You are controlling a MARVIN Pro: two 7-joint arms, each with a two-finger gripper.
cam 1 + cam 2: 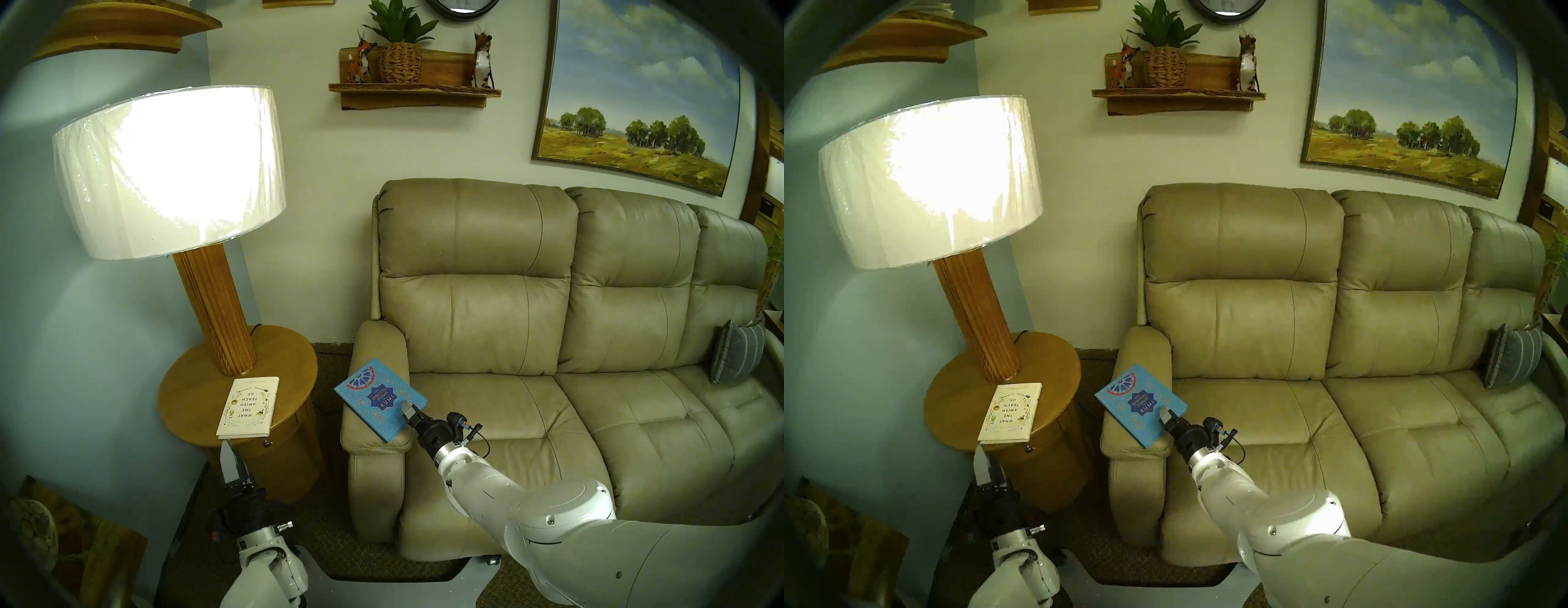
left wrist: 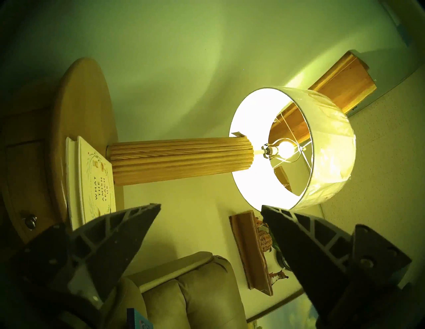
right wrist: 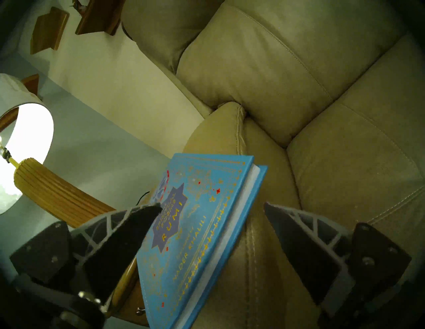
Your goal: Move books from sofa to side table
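Observation:
The blue book point(image 1: 381, 399) will stay flat and closed when I lift it by the white page edge point(image 3: 224, 242), because my right gripper's fingers will press the book's two stiff covers together there.
The blue "Rumi" book point(image 1: 379, 399) lies on the sofa's point(image 1: 551, 339) left armrest point(image 1: 377, 339), overhanging it toward the side table point(image 1: 292, 365). My right gripper point(image 1: 407, 414) is open at the book's near corner. In the right wrist view the book point(image 3: 200, 218) sits between its spread fingers point(image 3: 128, 229), not clamped. The cream-white "What the Amish Teach Us" book point(image 1: 248, 407) lies flat on the side table's front part. My left gripper point(image 1: 229, 456) is open and empty, pointing up just below the table's front edge; its wrist view shows the white book point(image 2: 96, 179).
A tall wooden lamp point(image 1: 169, 170) with a wide lit shade stands on the side table behind the white book. A grey striped pillow point(image 1: 736, 352) leans at the sofa's right end. A wall shelf point(image 1: 413, 91) with figurines hangs above. A narrow carpet gap separates table and armrest.

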